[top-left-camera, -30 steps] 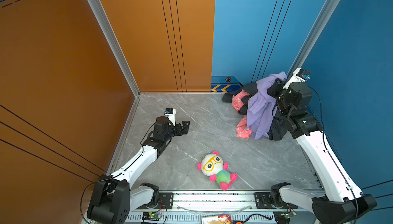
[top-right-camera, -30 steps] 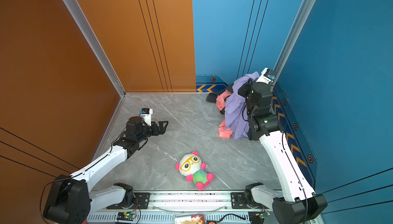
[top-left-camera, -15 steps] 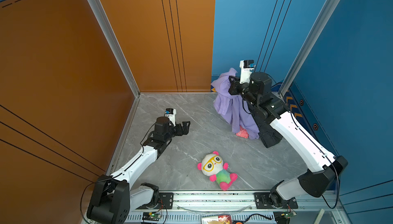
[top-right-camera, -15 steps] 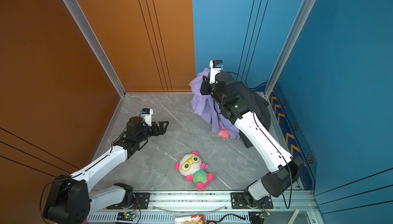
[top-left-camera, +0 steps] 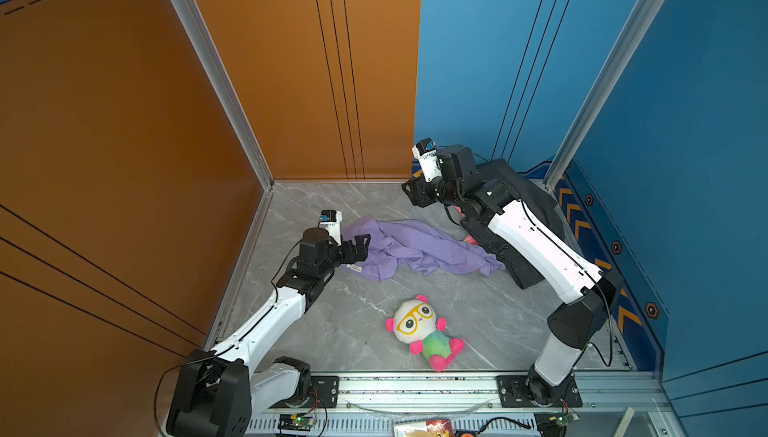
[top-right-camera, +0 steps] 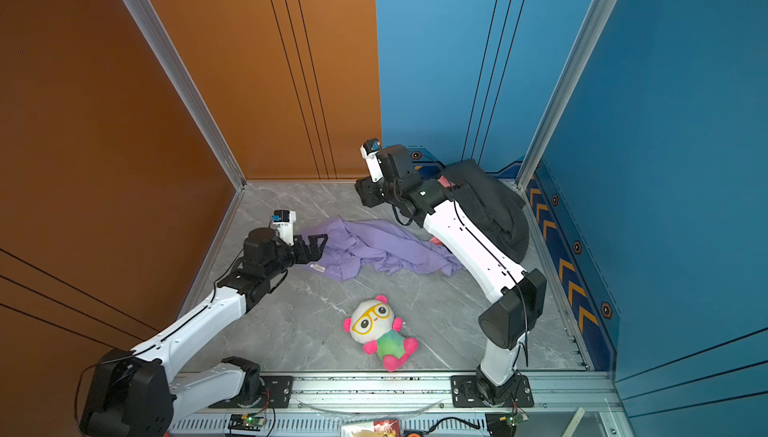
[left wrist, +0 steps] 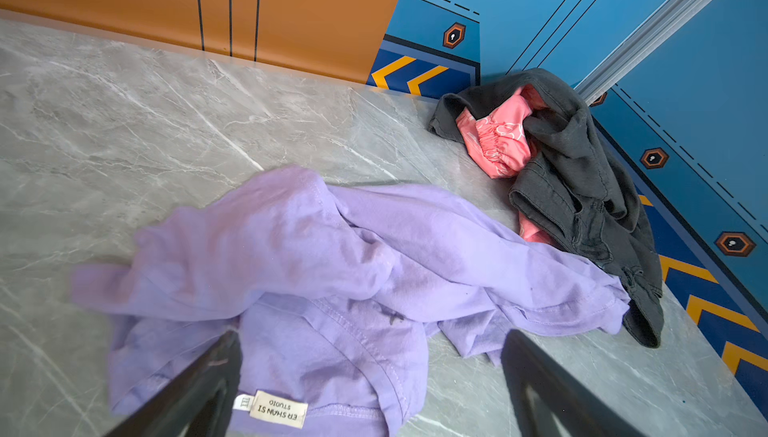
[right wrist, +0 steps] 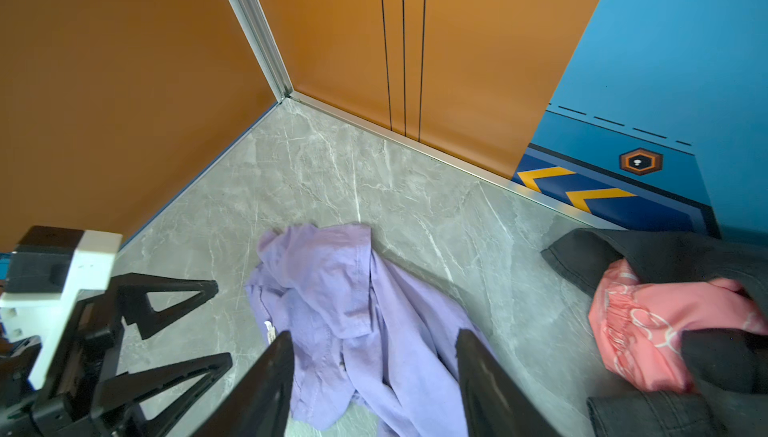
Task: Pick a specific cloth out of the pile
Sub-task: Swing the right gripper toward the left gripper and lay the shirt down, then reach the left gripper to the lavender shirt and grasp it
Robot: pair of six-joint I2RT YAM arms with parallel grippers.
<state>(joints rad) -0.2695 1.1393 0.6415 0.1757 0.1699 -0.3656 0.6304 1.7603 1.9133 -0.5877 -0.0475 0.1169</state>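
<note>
Next, my left gripper takes hold of the shirt's middle (top-left-camera: 405, 236) and carries it to the orange corner, because the lavender T-shirt's far end (top-left-camera: 493, 265) is lying against the dark grey jeans.
The cloth (top-left-camera: 415, 248) (top-right-camera: 374, 248), a lavender T-shirt, lies crumpled on the grey floor, apart from the pile except at its right end. Its white label (left wrist: 278, 410) faces up. My left gripper (top-left-camera: 365, 248) (left wrist: 372, 339) is open well above the shirt's left edge, one finger next to the label in its wrist view. My right gripper (top-left-camera: 409, 196) (right wrist: 374, 335) hangs open and empty above the floor near the back wall, with the cloth (right wrist: 353, 302) below it. The pile sits in the back right corner: dark grey jeans (top-left-camera: 528, 198) (left wrist: 582, 156) wrapped around a pink garment (left wrist: 498, 140) (right wrist: 644, 322).
A plush panda toy (top-left-camera: 419, 327) (top-right-camera: 378, 327) with yellow glasses lies near the front of the floor. Orange walls (top-left-camera: 291, 82) close the left and back, blue walls (top-left-camera: 685, 123) the right. A metal rail (top-left-camera: 415, 385) carries both arm bases at the front.
My right gripper swung left from the pile with the lavender shirt, then opened; the shirt dropped and now lies spread on the floor. The left arm has stayed still.
</note>
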